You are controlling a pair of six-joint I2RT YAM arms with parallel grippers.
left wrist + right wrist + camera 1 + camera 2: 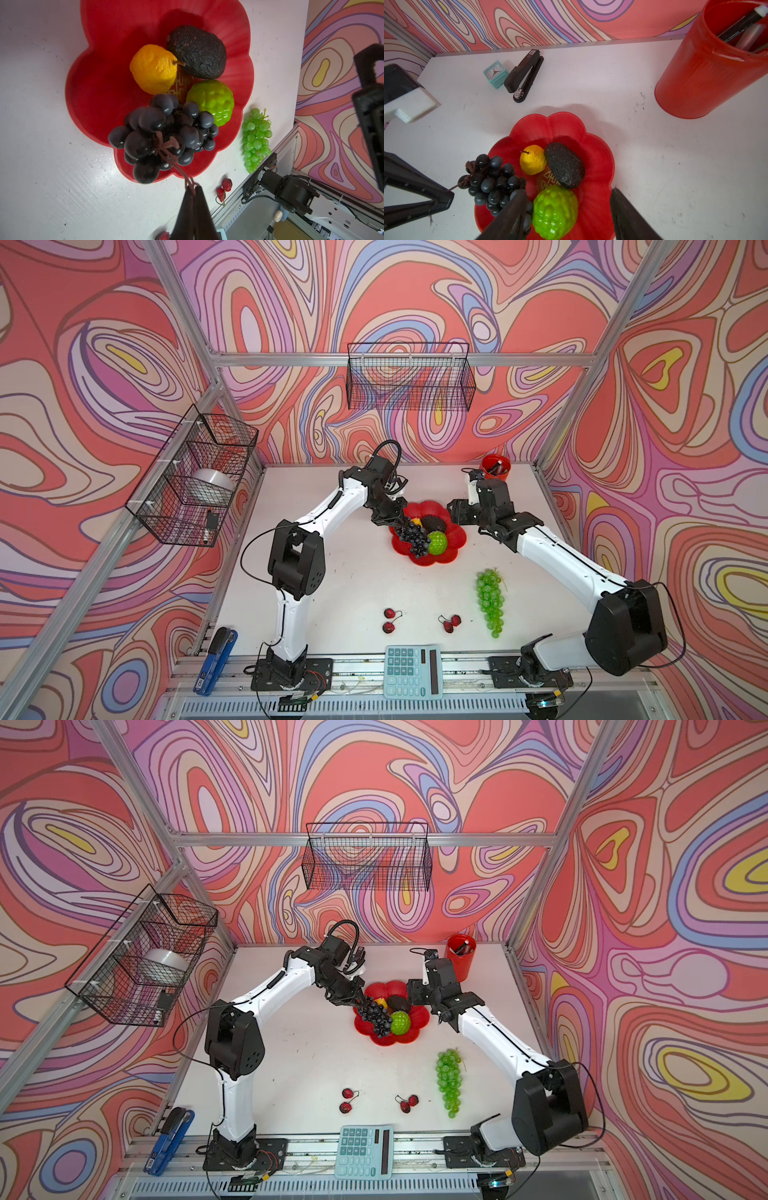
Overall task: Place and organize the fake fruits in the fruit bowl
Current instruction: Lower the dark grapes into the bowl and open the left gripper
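I should keep lowering my left gripper, as the dark purple grape bunch [413, 537] hangs by its stem over the bowl's free side [400, 546], until the bunch rests inside, and then let go.
The red scalloped fruit bowl [457, 537] [602, 149] holds a yellow-orange pear [153, 68], a dark avocado [197, 52] and a bumpy lime-green fruit [209, 101]. My left gripper [192, 188] [401, 524] is shut on the brown stem of the dark purple grape bunch [158, 133] [415, 537], which hangs over the bowl's left side. The right gripper [568, 192] hovers open above the bowl's right side, nothing between its fingers. On the table in front lie the green grape bunch [490, 601] and two cherry pairs [389, 620] [451, 622].
A tall red pen cup [494, 470] stands at the back right. A teal calculator [411, 670] lies at the front edge and a blue stapler [216, 659] at the front left. A black stapler [525, 76] and small teal clock [495, 73] sit behind the bowl.
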